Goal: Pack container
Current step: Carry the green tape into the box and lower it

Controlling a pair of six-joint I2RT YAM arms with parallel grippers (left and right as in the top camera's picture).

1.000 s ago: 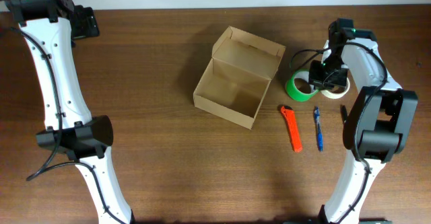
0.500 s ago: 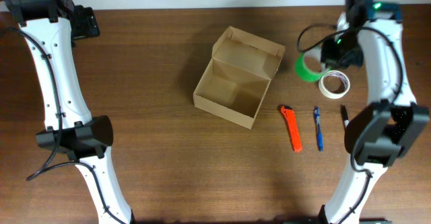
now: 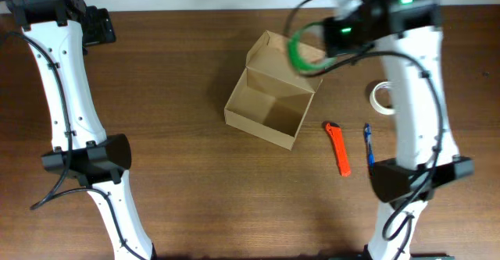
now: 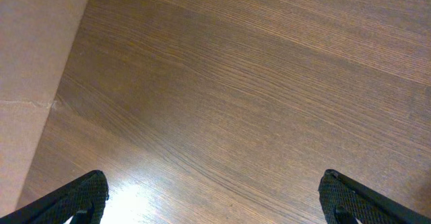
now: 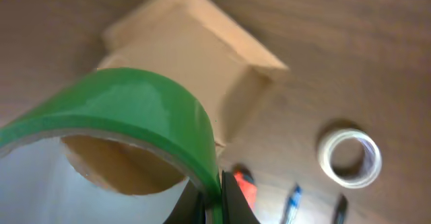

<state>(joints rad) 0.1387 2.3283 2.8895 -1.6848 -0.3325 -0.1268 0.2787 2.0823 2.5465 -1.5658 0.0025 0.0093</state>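
My right gripper keeps going into the container's end (image 3: 249,104) away from the orange cutter and lets go there, because the green tape roll (image 3: 295,55) is flat and the container's bottom is clear.
The container (image 3: 266,108), an open tan cardboard box with its flap lid raised, sits mid-table with nothing inside. My right gripper (image 3: 319,51) hovers over the lid, shut on the wall of a green tape roll (image 3: 299,53). In the right wrist view the green tape roll (image 5: 135,109) fills the foreground, pinched in the right gripper (image 5: 212,197), with the container (image 5: 182,42) below. My left gripper (image 3: 105,27) stays at the far left corner. In its wrist view the left gripper (image 4: 215,204) is open wide over bare wood.
A white tape roll (image 3: 384,97) lies right of the box. An orange cutter (image 3: 338,148) and a blue pen (image 3: 368,147) lie in front of it, and a black marker (image 5: 339,210) shows beside the pen. A beige surface (image 4: 34,62) borders the table's left end.
My right gripper has lifted the green tape roll off the table beside the white roll and carried it left, over the box lid. The left arm has not moved.
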